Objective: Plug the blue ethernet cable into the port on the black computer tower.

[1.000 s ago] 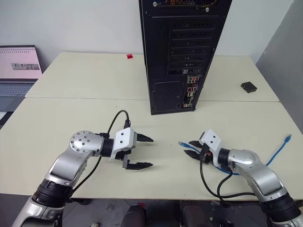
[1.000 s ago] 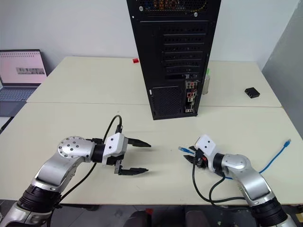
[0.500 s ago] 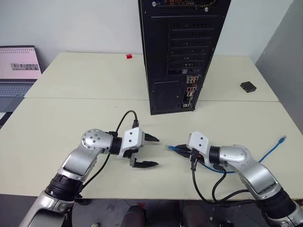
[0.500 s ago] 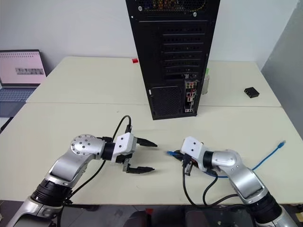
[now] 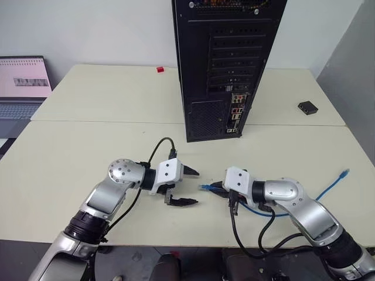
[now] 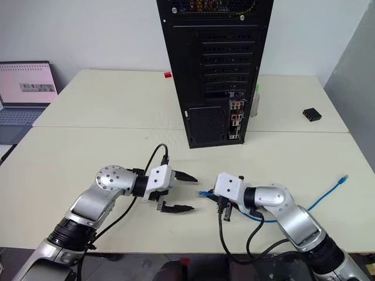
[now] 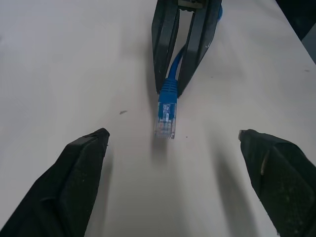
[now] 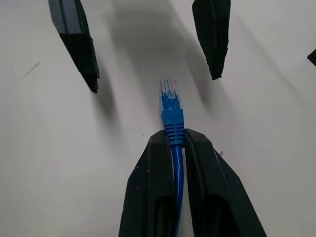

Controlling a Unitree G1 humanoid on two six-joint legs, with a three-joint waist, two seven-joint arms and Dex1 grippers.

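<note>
My right gripper has to wait, because the plug sits clip (image 8: 170, 94) up, which is wrong for the port. My left gripper should take and turn the plug (image 7: 166, 116) before my right gripper grips it from behind.
My right gripper (image 5: 217, 188) is shut on the blue ethernet cable (image 8: 176, 163) just behind its plug (image 8: 169, 97), which sticks out past the fingertips, low over the table. Facing it from the left, my left gripper (image 5: 192, 187) is open, its two fingers (image 8: 81, 54) spread to either side of the plug's tip and not touching it. The rest of the cable trails right across the table to its free end (image 5: 345, 173). Behind stands the black computer tower (image 5: 225, 64), rear side toward me. The port (image 5: 235, 114) sits in the strip of coloured connectors near the tower's lower right.
At the far left edge sits an open laptop (image 5: 23, 85). A small red thing (image 5: 160, 69) lies at the back beside the tower, and a tiny black box (image 5: 307, 107) lies at the back right. A grey panel stands along the right side.
My right gripper has closed on the cable and carried the plug left toward the left gripper. The cable's free end slid left. My left arm shifted slightly right.
</note>
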